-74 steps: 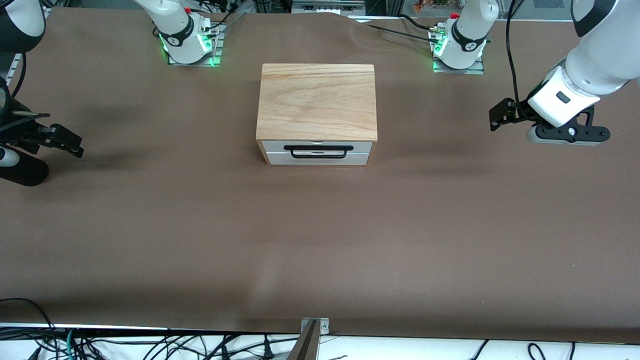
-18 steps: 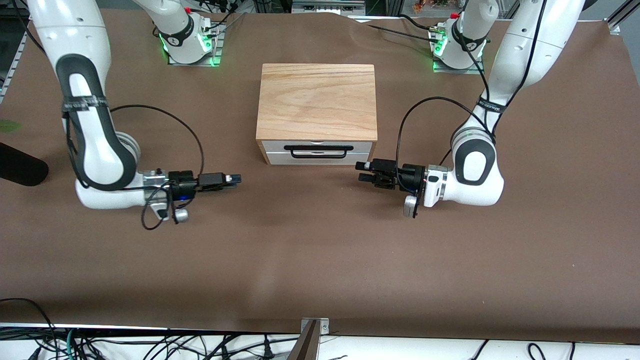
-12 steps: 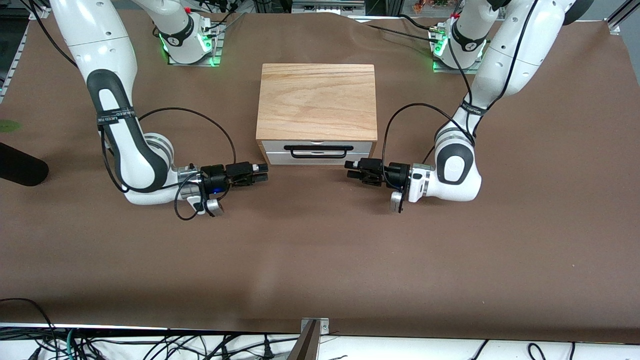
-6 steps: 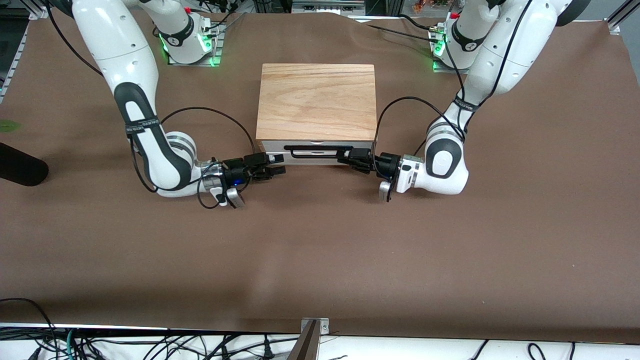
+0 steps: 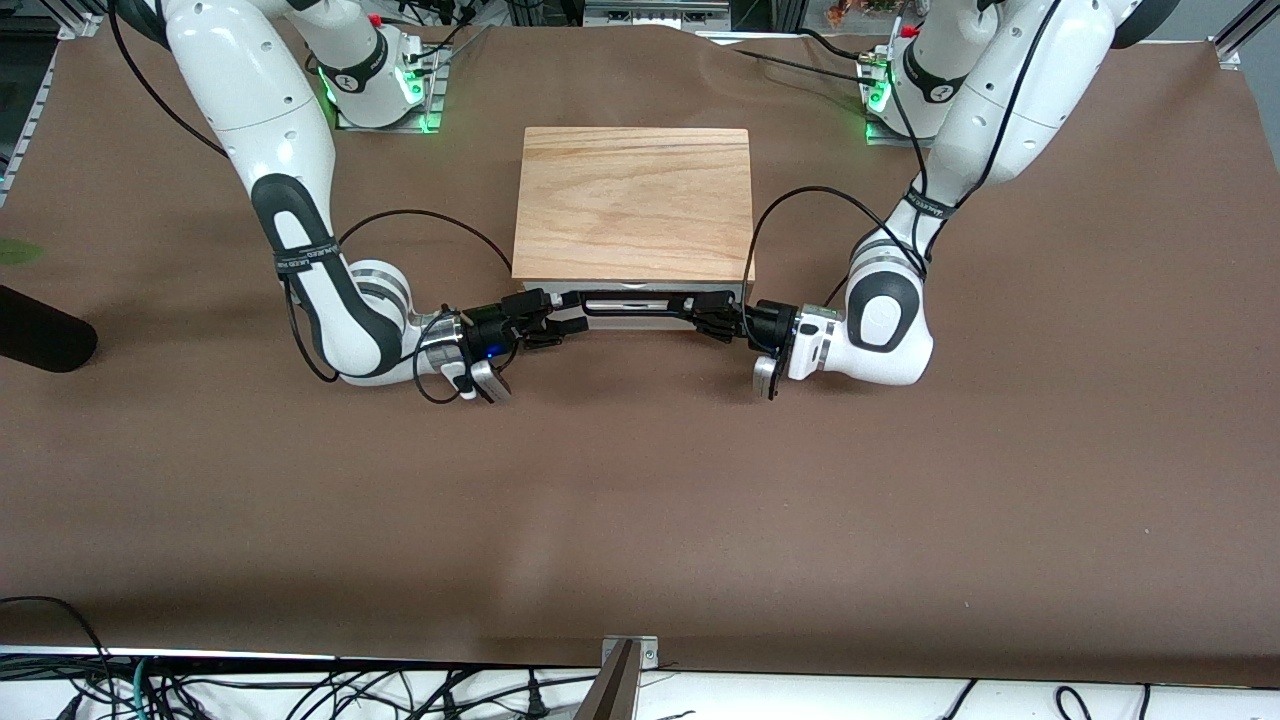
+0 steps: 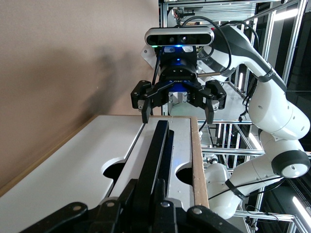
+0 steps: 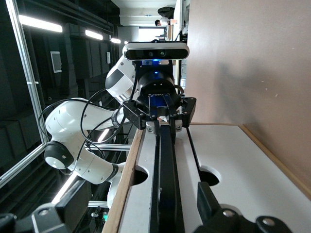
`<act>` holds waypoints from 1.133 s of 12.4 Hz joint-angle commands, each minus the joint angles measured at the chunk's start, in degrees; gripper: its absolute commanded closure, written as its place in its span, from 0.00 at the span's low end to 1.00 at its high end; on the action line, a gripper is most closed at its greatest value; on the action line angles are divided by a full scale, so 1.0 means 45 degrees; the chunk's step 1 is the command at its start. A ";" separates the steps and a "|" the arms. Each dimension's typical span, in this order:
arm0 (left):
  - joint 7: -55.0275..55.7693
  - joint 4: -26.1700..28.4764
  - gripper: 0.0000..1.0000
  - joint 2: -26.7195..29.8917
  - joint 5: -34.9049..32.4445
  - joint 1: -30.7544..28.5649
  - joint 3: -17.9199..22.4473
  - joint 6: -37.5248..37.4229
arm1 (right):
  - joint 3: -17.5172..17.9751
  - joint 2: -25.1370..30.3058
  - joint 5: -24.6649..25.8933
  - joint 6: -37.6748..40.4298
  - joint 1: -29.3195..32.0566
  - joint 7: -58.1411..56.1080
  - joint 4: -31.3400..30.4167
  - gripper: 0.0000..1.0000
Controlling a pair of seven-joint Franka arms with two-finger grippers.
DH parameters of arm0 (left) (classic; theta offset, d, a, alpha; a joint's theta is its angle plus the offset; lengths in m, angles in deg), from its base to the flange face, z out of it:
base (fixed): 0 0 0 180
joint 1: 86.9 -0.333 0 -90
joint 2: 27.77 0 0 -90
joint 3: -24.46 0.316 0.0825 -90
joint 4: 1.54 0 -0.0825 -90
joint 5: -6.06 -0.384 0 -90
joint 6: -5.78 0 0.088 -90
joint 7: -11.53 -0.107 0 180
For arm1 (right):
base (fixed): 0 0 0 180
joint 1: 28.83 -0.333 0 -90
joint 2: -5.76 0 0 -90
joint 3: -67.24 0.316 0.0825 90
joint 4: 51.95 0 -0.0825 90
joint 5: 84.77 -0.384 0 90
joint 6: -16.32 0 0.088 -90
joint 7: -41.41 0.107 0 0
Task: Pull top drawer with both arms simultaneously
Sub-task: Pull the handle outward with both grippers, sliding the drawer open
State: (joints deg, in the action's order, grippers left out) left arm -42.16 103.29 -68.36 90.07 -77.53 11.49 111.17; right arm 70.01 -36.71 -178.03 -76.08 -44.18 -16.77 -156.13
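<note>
My right gripper needs to close on the handle's bar (image 5: 678, 307) before both grippers pull, because it is open around the handle's end (image 7: 167, 194) while my left gripper is shut.
The top drawer (image 5: 725, 292) has a white front and sits closed under the oak slab (image 5: 633, 200). Its black bar handle (image 5: 635, 301) runs across the front. My left gripper (image 5: 697, 312) is at the handle's end toward the left arm and is shut on the bar; in the left wrist view (image 6: 154, 187) both fingers press the handle (image 6: 158, 145). My right gripper (image 5: 568, 316) is at the other end, open, with the bar between its spread fingers. The right wrist view shows one of its fingers (image 7: 206, 194) apart from the handle (image 7: 165, 165).
The box stands mid-table on brown cover (image 5: 640, 500). A lower white front (image 5: 640, 318) shows beneath the top drawer. A black object (image 5: 40, 342) lies at the right arm's end of the table. Cables (image 5: 300, 690) hang along the edge nearest the front camera.
Both arms swung in from the table's ends and brought their grippers to the handle's two ends. The left gripper now grips the bar. The drawer has not moved.
</note>
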 commanded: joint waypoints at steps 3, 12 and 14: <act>-0.0158 0.0396 1.00 0.0386 0.0218 -0.0129 -0.0029 -0.0138 | 0.0107 -0.0151 -0.0857 0.0141 -0.0318 -0.1092 -0.0405 0.39; -0.0158 0.0396 1.00 0.0386 0.0218 -0.0129 -0.0048 -0.0138 | 0.0068 -0.0250 -0.0722 0.0161 0.0033 -0.1368 -0.0521 0.69; -0.0158 0.0396 1.00 0.0367 0.0218 -0.0129 -0.0029 -0.0138 | 0.0068 -0.0250 -0.0722 0.0141 0.0014 -0.1407 -0.0561 0.72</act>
State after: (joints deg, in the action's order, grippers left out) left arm -42.22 103.29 -68.36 90.07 -77.54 11.49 111.13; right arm 70.05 -38.09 -180.58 -76.04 -44.42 -21.92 -157.68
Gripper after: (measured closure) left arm 0.815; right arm 0.714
